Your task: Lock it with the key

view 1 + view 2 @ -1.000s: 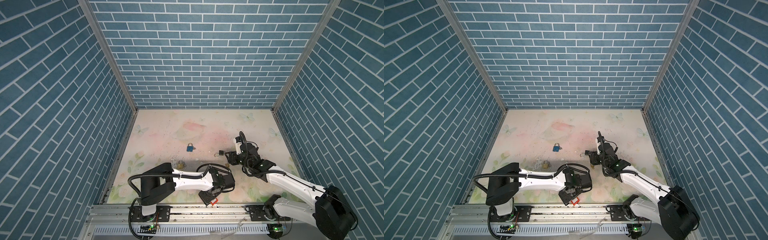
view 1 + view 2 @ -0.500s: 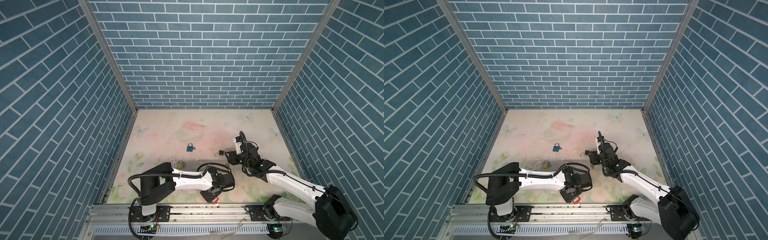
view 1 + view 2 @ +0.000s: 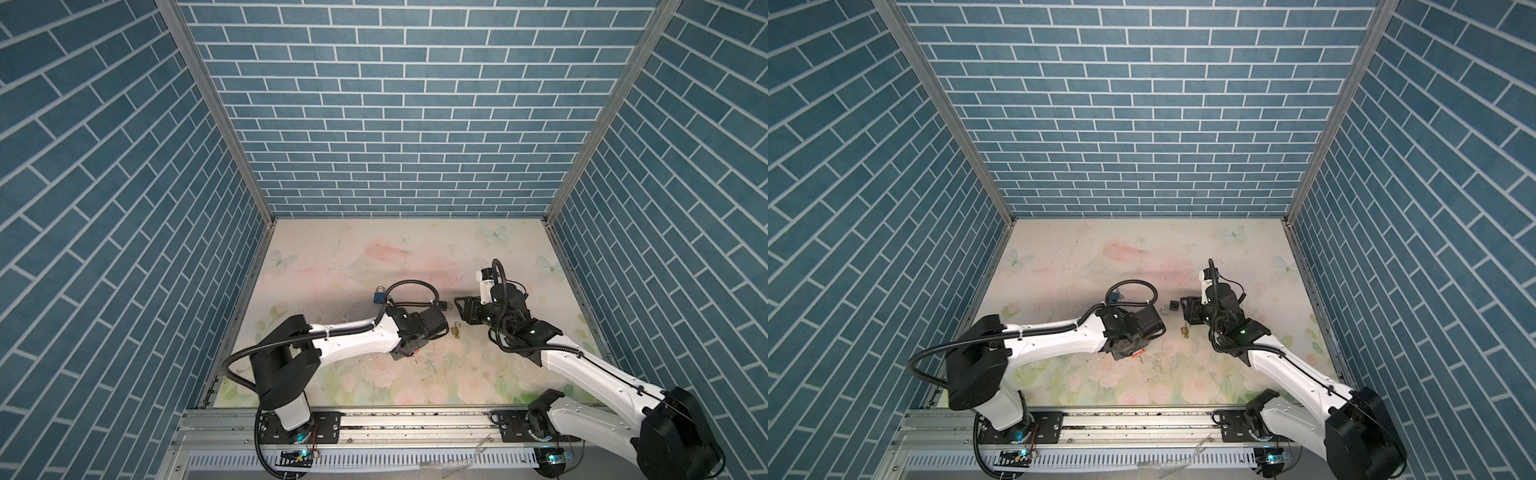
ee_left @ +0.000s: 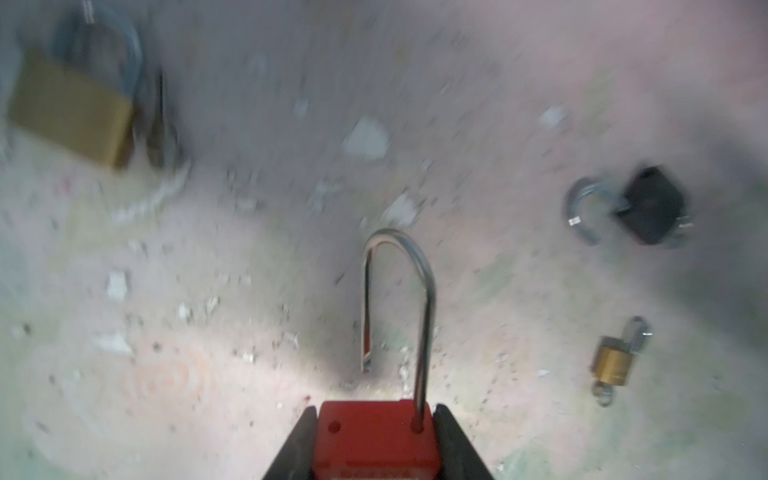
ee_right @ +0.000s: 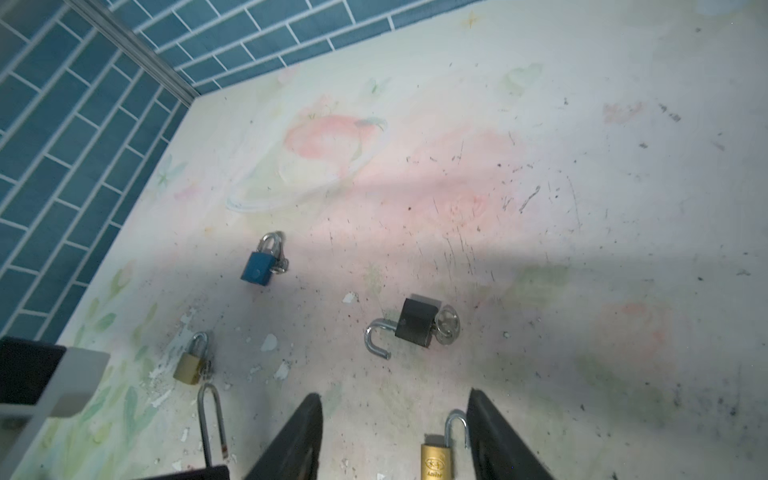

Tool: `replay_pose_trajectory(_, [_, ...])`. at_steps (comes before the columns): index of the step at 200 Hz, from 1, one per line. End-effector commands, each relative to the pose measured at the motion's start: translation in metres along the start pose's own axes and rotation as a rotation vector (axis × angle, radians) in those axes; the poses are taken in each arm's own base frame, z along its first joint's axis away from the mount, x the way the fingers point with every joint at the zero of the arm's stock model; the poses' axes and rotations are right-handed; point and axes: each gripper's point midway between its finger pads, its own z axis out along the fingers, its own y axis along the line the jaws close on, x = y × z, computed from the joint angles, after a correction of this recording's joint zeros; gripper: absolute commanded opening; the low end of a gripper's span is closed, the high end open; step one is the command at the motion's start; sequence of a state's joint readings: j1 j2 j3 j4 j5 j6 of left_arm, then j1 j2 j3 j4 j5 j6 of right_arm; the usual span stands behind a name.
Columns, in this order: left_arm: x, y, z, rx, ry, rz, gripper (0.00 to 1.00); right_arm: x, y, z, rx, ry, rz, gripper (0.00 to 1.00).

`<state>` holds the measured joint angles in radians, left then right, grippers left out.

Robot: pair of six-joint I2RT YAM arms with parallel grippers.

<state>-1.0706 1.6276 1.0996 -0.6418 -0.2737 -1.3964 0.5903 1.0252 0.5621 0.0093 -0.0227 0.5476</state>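
The red padlock's open shackle (image 4: 392,233) is facing outward, away from my base. So my left gripper should turn the shackle toward my right gripper, and my right gripper should push it into the padlock body's hole (image 4: 334,428).
My left gripper (image 4: 376,411) is shut on the body of a red padlock (image 4: 376,444), whose long steel shackle (image 4: 422,299) stands open. In both top views only a bit of red padlock (image 3: 414,352) (image 3: 1137,354) shows under that gripper. My right gripper (image 5: 394,395) (image 3: 461,305) is open and hovers over a small brass padlock (image 5: 435,460) (image 3: 455,331) with an open shackle. A black padlock (image 5: 417,326) (image 3: 1173,307) lies open between the arms, with a key (image 5: 446,326) in it. I cannot tell whether the red padlock has a key in it.
A blue padlock (image 5: 258,268) (image 3: 378,296) lies shut farther back on the left. A larger brass padlock (image 5: 190,365) (image 4: 70,112) lies near the left arm. Brick walls (image 3: 395,124) close in the floral mat (image 3: 395,257); the rail (image 3: 374,419) runs along the front.
My left gripper has closed on the red padlock and carried it from the front edge toward the middle of the mat. The right arm has shifted a little to the right.
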Motion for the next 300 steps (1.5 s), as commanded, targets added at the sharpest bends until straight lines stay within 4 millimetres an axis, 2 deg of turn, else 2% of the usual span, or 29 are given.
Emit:
replay_pose_trajectory(1, [-0.047,-0.032,-0.027,0.167,-0.215,0.389,0.16,-0.035,0.014,-0.019,-0.060,-0.098,0.065,0.57])
replay_pose_trajectory(15, [-0.055,-0.055,-0.046,0.289,-0.282,0.582,0.16,-0.045,0.017,-0.028,-0.087,-0.115,0.084,0.57])
replay_pose_trajectory(30, [-0.062,-0.070,-0.064,0.342,-0.363,0.783,0.08,-0.051,0.022,-0.037,-0.127,-0.098,0.101,0.57])
replay_pose_trajectory(42, [-0.063,-0.077,-0.074,0.349,-0.414,0.966,0.05,-0.053,0.027,-0.044,-0.176,-0.062,0.118,0.57])
replay_pose_trajectory(59, [-0.061,-0.081,-0.080,0.348,-0.465,1.170,0.04,-0.050,0.036,-0.053,-0.261,0.011,0.145,0.57])
replay_pose_trajectory(82, [-0.049,-0.084,-0.082,0.378,-0.517,1.367,0.05,-0.042,0.050,-0.066,-0.346,0.116,0.164,0.56])
replay_pose_trajectory(115, [-0.013,-0.087,-0.090,0.531,-0.606,1.552,0.05,-0.023,0.066,-0.079,-0.421,0.263,0.196,0.56])
replay_pose_trajectory(137, [0.003,-0.085,-0.098,0.631,-0.687,1.618,0.05,-0.009,0.069,-0.082,-0.440,0.358,0.224,0.54])
replay_pose_trajectory(153, [0.005,-0.082,-0.100,0.649,-0.734,1.623,0.04,0.000,0.071,-0.084,-0.453,0.416,0.248,0.54])
replay_pose_trajectory(228, [-0.019,-0.078,-0.078,0.490,-0.729,1.566,0.02,0.025,0.086,-0.093,-0.548,0.568,0.364,0.58])
replay_pose_trajectory(268, [-0.036,-0.081,-0.076,0.417,-0.768,1.514,0.00,0.034,0.097,-0.091,-0.579,0.592,0.392,0.59])
replay_pose_trajectory(300, [-0.037,-0.085,-0.082,0.442,-0.786,1.500,0.00,0.045,0.098,-0.082,-0.579,0.611,0.414,0.59])
